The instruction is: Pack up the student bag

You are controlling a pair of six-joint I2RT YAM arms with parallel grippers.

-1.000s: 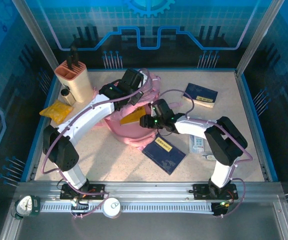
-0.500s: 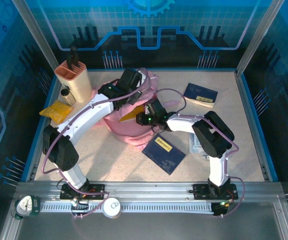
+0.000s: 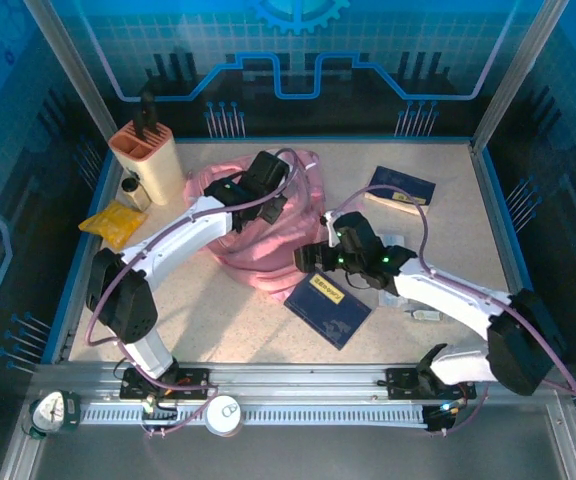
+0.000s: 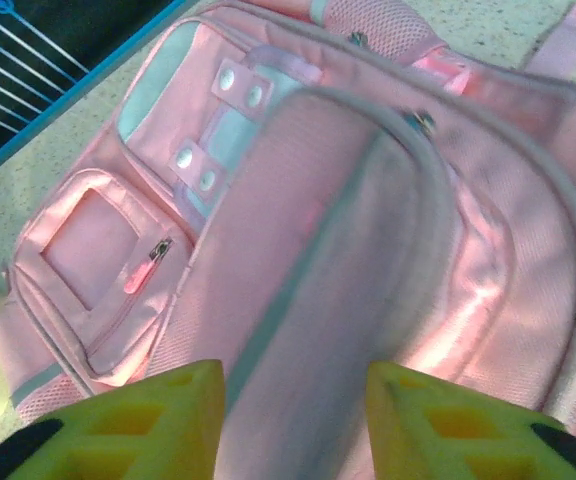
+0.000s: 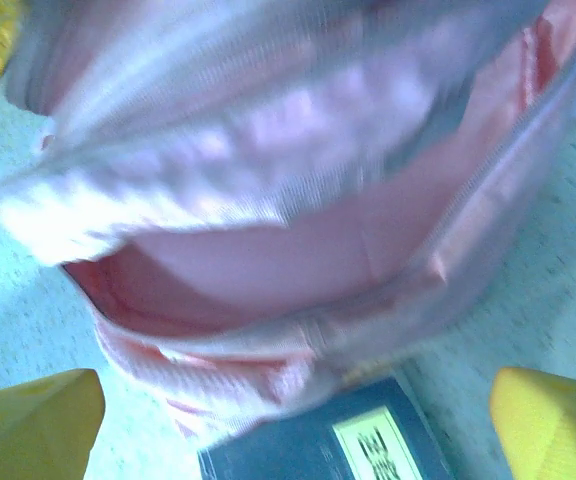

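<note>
Next, I steady the dark blue book (image 3: 328,312) with my left gripper while my right gripper takes its page edge (image 3: 348,291), because it lies flat, slanted at the bag's edge.
The student bag (image 3: 253,235) is a soft pink backpack slumped on the table's middle left. My left gripper (image 3: 265,200) hovers over its top. In the left wrist view its yellow fingertips (image 4: 168,420) stand apart, open, with a pink flap of the student bag (image 4: 318,250) running between them. My right gripper (image 3: 310,262) sits just right of the bag, open wide. The right wrist view, blurred, shows the student bag's unzipped mouth (image 5: 268,260) ahead of the right gripper (image 5: 298,430), with nothing between the fingers.
A dark blue book (image 3: 328,308) lies at the bag's near right edge, also seen as the book (image 5: 348,450). Another blue book (image 3: 400,190) lies far right. A yellow packet (image 3: 113,222), a small jar (image 3: 133,190) and a tan knife block (image 3: 148,160) stand at the left.
The right gripper has pulled back from the bag's mouth toward the right and opened wide. The left jaws have opened, and the bag has slumped flatter. The orange thing seen at the mouth no longer shows.
</note>
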